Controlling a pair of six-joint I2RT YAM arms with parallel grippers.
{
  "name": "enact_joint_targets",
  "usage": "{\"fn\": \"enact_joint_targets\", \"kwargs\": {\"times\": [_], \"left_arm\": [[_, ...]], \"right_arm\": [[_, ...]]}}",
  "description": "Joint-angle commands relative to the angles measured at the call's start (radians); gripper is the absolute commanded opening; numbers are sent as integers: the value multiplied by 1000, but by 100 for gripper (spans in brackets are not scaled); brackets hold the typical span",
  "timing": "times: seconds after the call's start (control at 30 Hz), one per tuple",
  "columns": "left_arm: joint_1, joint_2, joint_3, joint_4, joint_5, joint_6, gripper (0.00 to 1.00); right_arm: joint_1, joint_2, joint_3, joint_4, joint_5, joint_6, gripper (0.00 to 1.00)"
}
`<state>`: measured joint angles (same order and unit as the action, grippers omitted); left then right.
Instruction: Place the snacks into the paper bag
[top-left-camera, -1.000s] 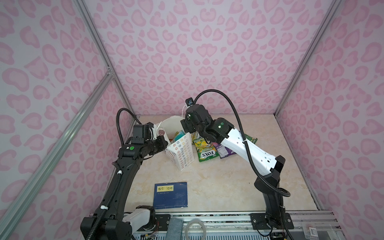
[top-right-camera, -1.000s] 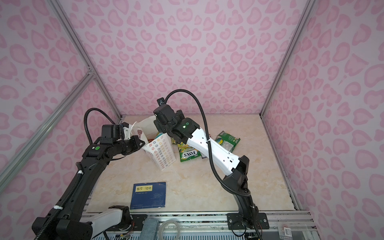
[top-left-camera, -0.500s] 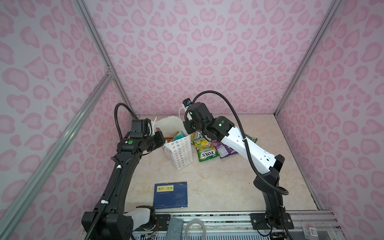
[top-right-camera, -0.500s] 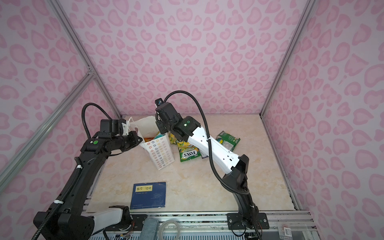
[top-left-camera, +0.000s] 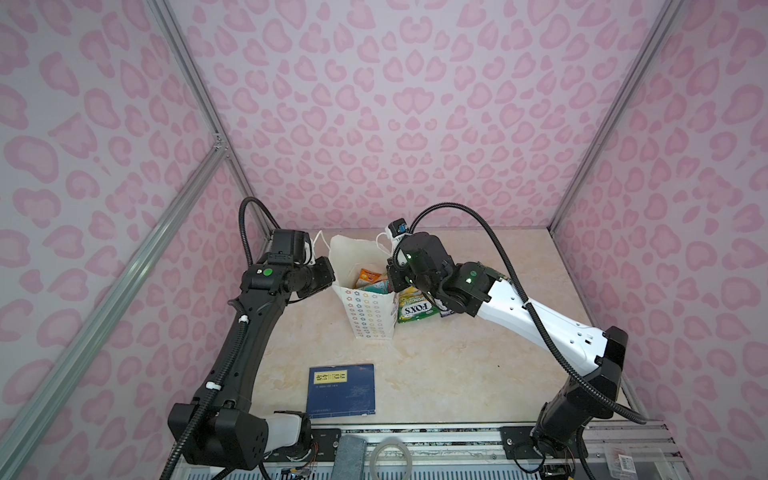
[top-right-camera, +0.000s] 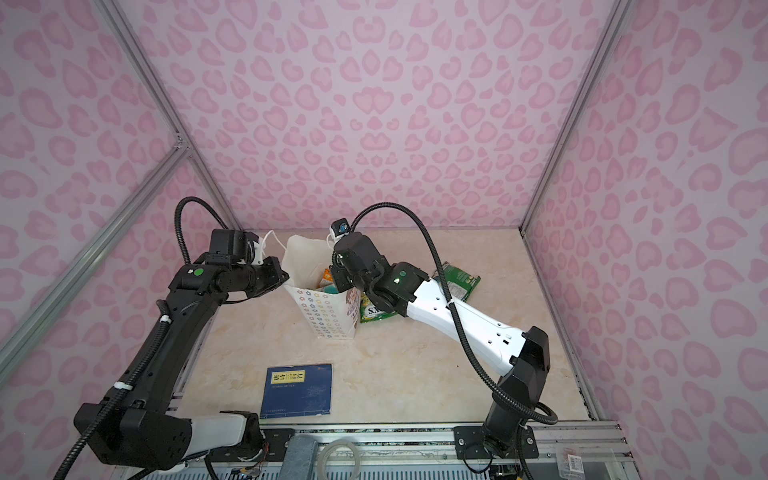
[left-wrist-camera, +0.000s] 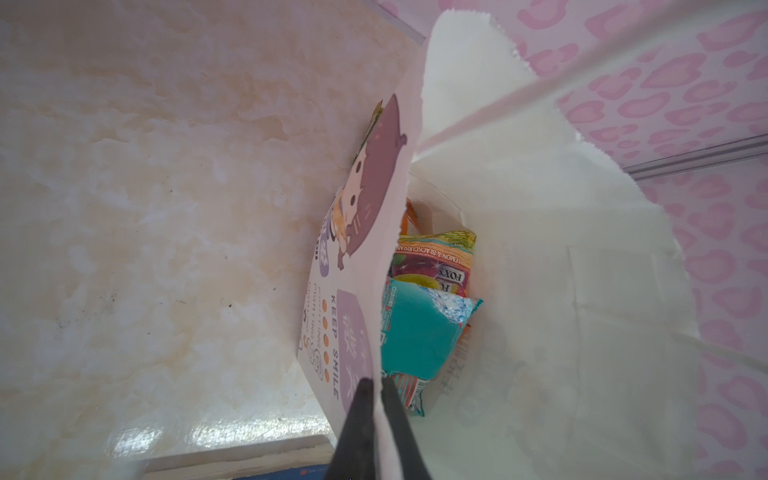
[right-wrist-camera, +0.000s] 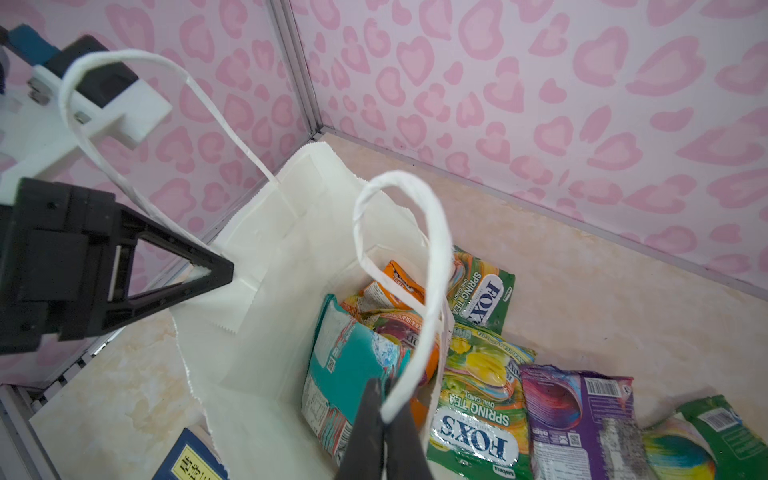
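The tilted bag crowds the green-yellow FOX'S packet (right-wrist-camera: 480, 404), so I should shift the bag clear and open and regrip its rim (right-wrist-camera: 241, 294) with my left gripper, before freeing my right gripper.
The white paper bag (top-left-camera: 368, 316) (top-right-camera: 324, 316) stands open, slightly tilted, at the back middle of the table. My left gripper (left-wrist-camera: 376, 384) (top-left-camera: 330, 282) is shut on the rim of its side wall (left-wrist-camera: 540, 291). My right gripper (right-wrist-camera: 384, 388) (top-right-camera: 340, 286) is shut on the bag's near cord handle (right-wrist-camera: 432, 249). Inside the bag lie a teal packet (right-wrist-camera: 349, 365) (left-wrist-camera: 415, 332), an orange packet (right-wrist-camera: 399, 282) and a FOX'S packet (left-wrist-camera: 432, 266). On the table beside the bag lie a green-yellow FOX'S packet (right-wrist-camera: 478, 415) (top-left-camera: 415, 309), a purple packet (right-wrist-camera: 582, 415) and a green packet (right-wrist-camera: 706, 436) (top-right-camera: 459, 280).
A flat dark-blue book (top-left-camera: 341, 390) (top-right-camera: 297, 390) with a yellow label lies near the front edge. The bag's far handle (right-wrist-camera: 124, 58) loops up by the left arm's camera mount. Pink patterned walls enclose the table at the back and on both sides.
My right gripper has shut on the bag's near handle. The right gripper has drawn the bag's handle a little toward the front right, and the bag stands more open.
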<state>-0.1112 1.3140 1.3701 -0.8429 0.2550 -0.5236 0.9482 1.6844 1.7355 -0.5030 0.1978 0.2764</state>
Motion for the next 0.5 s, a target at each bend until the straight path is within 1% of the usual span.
{"fn": "enact_joint_targets", "kwargs": {"times": [0.0, 0.07, 0.1, 0.13, 0.2, 0.27, 0.33, 0.47], "left_arm": [[-1, 4, -8, 26, 39, -3, 9], [-3, -2, -15, 42, 62, -3, 9], [-4, -5, -13, 37, 56, -4, 10], [-4, -10, -9, 29, 40, -4, 9], [-5, -30, 0, 8, -33, -8, 9], [-7, -64, -2, 1, -78, -12, 9], [-6, -93, -3, -2, -91, -12, 9], [-7, -89, -11, -4, -120, -6, 9]], "right_arm": [[-11, -5, -17, 43, 12, 30, 0], [-23, -8, -23, 44, 17, 34, 7], [-29, -6, -24, 43, 13, 33, 9], [-32, -6, -22, 43, 7, 33, 9], [-34, -6, -21, 45, -1, 35, 0], [-32, -8, -22, 51, -18, 45, 0], [-25, -8, -22, 60, -45, 60, 0], [-2, 9, -17, 86, -33, 66, 0]]}}
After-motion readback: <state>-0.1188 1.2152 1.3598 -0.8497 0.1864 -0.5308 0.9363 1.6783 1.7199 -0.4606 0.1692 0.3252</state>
